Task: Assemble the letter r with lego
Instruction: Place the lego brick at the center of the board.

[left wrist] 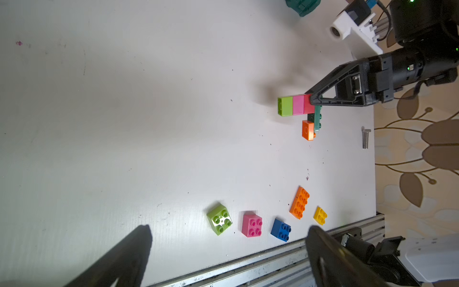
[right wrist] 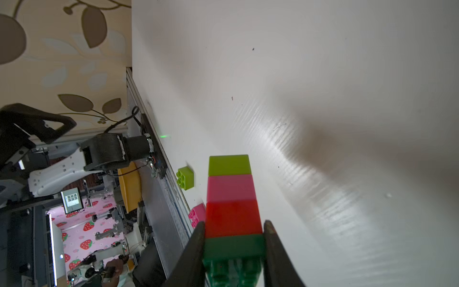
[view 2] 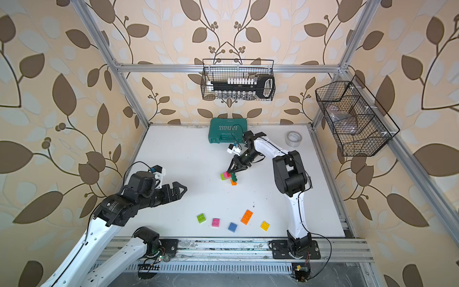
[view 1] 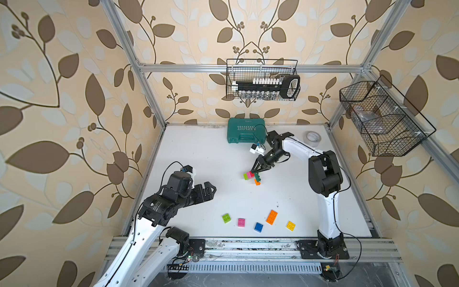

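The joined lego piece [view 1: 248, 175] is over open table [view 1: 240, 173], clear of the loose lego, so my right gripper should keep lowering it and let go once it lies flat.
Mid-table is a joined lego piece [view 1: 250, 175]: lime [left wrist: 285, 106], pink [left wrist: 298, 105] and red [left wrist: 307, 107] bricks in a row, with a dark green brick [left wrist: 317, 119] and an orange one [left wrist: 308, 129] branching off. My right gripper [right wrist: 234, 223] is shut on its red and dark green end [right wrist: 233, 244]. I cannot tell whether the piece touches the table. Loose lego lies along the front edge: lime [view 1: 226, 218], pink [view 1: 241, 222], blue [view 1: 258, 227], a long orange brick [view 1: 271, 217] and yellow [view 1: 290, 225]. My left gripper [view 1: 213, 190] hangs open and empty at the left, apart from all bricks.
A teal tool case [view 1: 246, 130] lies at the back, with a tape roll [view 1: 312, 137] to its right. A steel bolt [left wrist: 365, 138] rests near the table's right edge. Wire baskets [view 1: 263, 79] [view 1: 382, 119] hang on the walls. An aluminium rail [view 1: 248, 248] borders the front.
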Controlling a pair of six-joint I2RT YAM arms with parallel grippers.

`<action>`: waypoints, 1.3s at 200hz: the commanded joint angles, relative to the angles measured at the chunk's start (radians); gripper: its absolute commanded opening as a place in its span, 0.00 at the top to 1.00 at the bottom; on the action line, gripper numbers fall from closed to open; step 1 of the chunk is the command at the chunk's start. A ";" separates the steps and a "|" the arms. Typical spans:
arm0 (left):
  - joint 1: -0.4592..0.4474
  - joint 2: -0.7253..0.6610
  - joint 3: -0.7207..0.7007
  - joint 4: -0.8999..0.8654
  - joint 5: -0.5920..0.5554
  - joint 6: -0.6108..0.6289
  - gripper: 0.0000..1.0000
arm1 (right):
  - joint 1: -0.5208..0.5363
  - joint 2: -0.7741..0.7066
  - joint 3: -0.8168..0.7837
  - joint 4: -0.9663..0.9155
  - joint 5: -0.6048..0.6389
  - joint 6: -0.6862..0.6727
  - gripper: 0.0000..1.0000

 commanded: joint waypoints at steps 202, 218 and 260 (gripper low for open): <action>0.012 0.042 0.000 0.013 0.040 0.024 0.01 | -0.046 0.084 -0.069 0.239 0.015 0.256 0.37; 0.012 0.041 0.001 0.011 0.039 0.025 0.01 | -0.052 0.040 -0.079 0.222 0.122 0.272 0.38; 0.012 0.052 -0.004 -0.006 0.019 -0.007 0.01 | -0.052 -0.189 -0.219 0.224 0.375 0.281 0.40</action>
